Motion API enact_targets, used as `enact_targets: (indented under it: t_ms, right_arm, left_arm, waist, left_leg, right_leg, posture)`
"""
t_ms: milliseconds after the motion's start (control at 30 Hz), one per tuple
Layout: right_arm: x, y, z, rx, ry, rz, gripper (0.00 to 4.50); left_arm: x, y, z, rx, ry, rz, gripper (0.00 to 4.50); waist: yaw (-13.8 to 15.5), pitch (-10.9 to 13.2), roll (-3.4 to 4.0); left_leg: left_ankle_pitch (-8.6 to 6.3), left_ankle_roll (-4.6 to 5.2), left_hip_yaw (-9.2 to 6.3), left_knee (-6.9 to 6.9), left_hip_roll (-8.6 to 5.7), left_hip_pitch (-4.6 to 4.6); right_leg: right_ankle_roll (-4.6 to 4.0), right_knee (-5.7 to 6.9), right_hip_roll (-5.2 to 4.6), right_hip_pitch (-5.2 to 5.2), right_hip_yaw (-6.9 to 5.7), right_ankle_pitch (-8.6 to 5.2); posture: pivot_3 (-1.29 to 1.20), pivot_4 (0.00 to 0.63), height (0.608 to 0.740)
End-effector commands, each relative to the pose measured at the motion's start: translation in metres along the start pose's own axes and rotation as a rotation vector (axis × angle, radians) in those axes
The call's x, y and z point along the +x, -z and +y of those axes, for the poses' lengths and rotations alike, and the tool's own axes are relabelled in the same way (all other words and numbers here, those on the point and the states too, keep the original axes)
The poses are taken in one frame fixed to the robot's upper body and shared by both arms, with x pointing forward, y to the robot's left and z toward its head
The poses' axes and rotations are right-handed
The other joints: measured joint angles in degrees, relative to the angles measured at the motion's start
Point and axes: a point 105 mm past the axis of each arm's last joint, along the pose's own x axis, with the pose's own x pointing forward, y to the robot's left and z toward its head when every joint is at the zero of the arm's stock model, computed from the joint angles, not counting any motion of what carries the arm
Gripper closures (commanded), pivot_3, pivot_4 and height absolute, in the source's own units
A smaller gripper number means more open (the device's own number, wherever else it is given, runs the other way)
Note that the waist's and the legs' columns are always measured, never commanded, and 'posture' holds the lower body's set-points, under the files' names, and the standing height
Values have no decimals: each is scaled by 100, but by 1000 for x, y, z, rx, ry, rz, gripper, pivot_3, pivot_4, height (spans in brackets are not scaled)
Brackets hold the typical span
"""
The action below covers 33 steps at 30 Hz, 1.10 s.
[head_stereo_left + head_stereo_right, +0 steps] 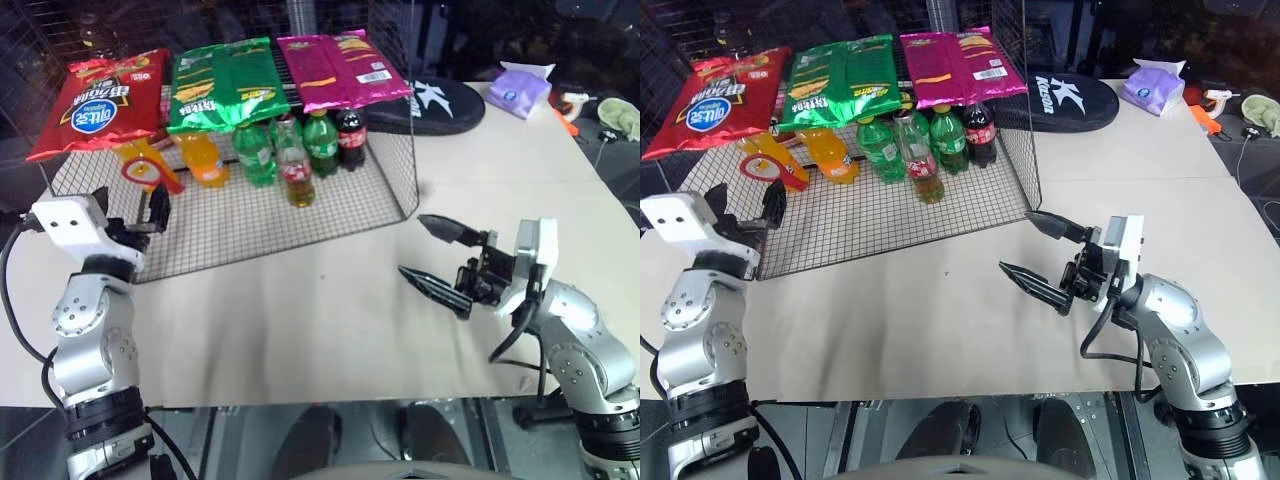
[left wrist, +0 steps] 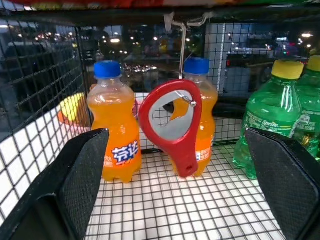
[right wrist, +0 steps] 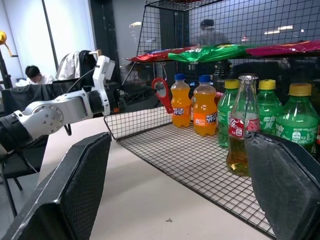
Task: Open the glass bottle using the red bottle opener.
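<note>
The metal hook's tip is sticking out through the ring, so I expect the red bottle opener to come off the hook when I pull it away.
The glass bottle stands upright on the wire rack floor, in front of the green soda bottles; it has a red label and yellowish liquid. At the rack's left end the red bottle opener hangs by its ring from a metal hook, just in front of two orange soda bottles. My left gripper is open at the rack's left edge, pointing at the opener with its jaws apart on either side and touching nothing. My right gripper is open and empty above the table, right of the rack, aimed leftward toward the bottle.
The wire rack has mesh walls and a top shelf carrying red, green and pink snack bags. Orange soda bottles, green soda bottles and a cola bottle crowd the glass bottle. A black racket bag and tissue pack lie behind.
</note>
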Motion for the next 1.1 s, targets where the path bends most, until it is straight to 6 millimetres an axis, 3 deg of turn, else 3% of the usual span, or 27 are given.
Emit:
enact_targets:
  t_ms: [33,367,467,667,700,900,1100]
  right_arm:
    - [2,-8,3,-41,2,-25,211]
    - [4,-5,3,-52,26,-14,211]
    - [4,-4,3,-53,32,-8,159]
    - [6,-6,1,-62,40,-10,159]
    - [6,-6,1,-63,40,-9,159]
    - [6,-6,-1,-66,41,-3,159]
    - [6,-2,-1,-64,40,6,159]
  left_arm:
    - [6,-7,8,43,6,-20,0]
    - [27,-13,10,51,75,-57,0]
    - [31,-15,7,28,104,-63,1323]
    - [33,2,2,-125,161,28,4210]
    - [33,3,2,-130,169,37,4449]
    - [33,9,15,-149,166,66,4449]
    - [23,-12,-1,-345,346,-20,4449]
  waist:
    - [-6,0,0]
    - [-17,0,-7]
    - [-18,0,-8]
    - [-28,0,-8]
    - [-28,0,-9]
    - [-36,0,-8]
    - [-42,2,-10]
  left_leg:
    - [1,-1,1,0,0,0]
    - [3,-5,3,11,-1,-24]
    - [3,-5,2,15,-1,-25]
    - [3,-5,3,21,-2,-26]
    - [3,-5,3,24,-2,-26]
    - [3,-4,6,61,-2,-26]
    - [3,-5,6,67,0,-24]
  right_leg:
    - [0,1,1,-2,1,0]
    - [0,14,0,-30,2,0]
    - [0,16,0,-30,2,0]
    - [0,34,1,-31,4,0]
    - [0,39,1,-32,4,0]
    - [0,77,3,-32,8,0]
    - [0,90,4,-34,10,0]
  posture:
    - [0,150,740]
    - [0,150,740]
    - [0,150,740]
    - [0,150,740]
    - [0,150,740]
    - [0,150,740]
    - [0,150,740]
